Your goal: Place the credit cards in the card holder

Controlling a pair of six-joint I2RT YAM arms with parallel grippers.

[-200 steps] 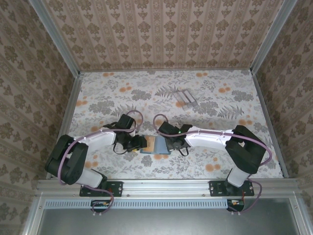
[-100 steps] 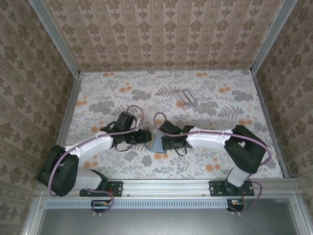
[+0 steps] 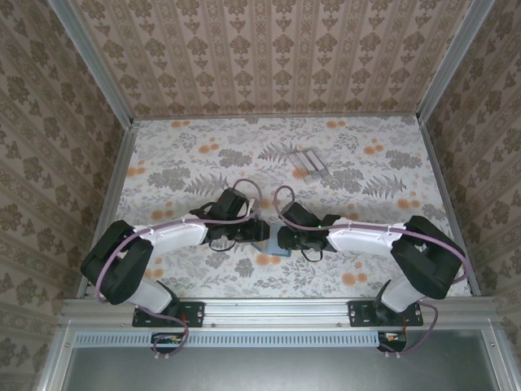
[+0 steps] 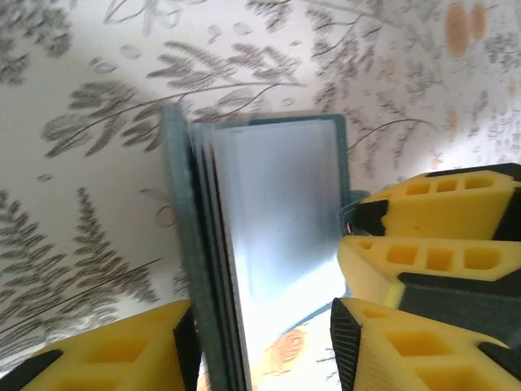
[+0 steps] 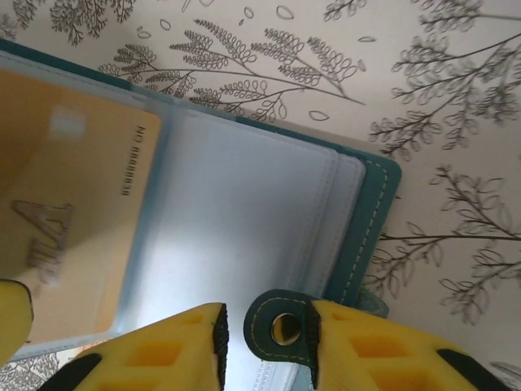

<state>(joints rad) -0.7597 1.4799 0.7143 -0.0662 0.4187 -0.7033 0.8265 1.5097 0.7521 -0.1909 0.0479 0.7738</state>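
Observation:
My right gripper should pull the snap tab past the holder's edge before my left gripper closes the cover, because the tab lies over the clear pockets.
The teal card holder lies open near the table's front, between both grippers. In the right wrist view its pale clear pockets face up, and an orange-yellow credit card sits in the left pocket. My right gripper is open, with the holder's snap tab between its fingers, against the right pad and apart from the left. My left gripper is open astride the holder's cover and leaves; its left pad touches the cover. Pale grey credit cards lie at the back.
The right gripper's yellow fingers sit close beside the left gripper. Patterned walls enclose the floral table on three sides, and a metal rail runs along the near edge.
My right gripper has gone from shut to open, loosening its hold on the snap tab. Both arms and the holder have shifted a little to the right.

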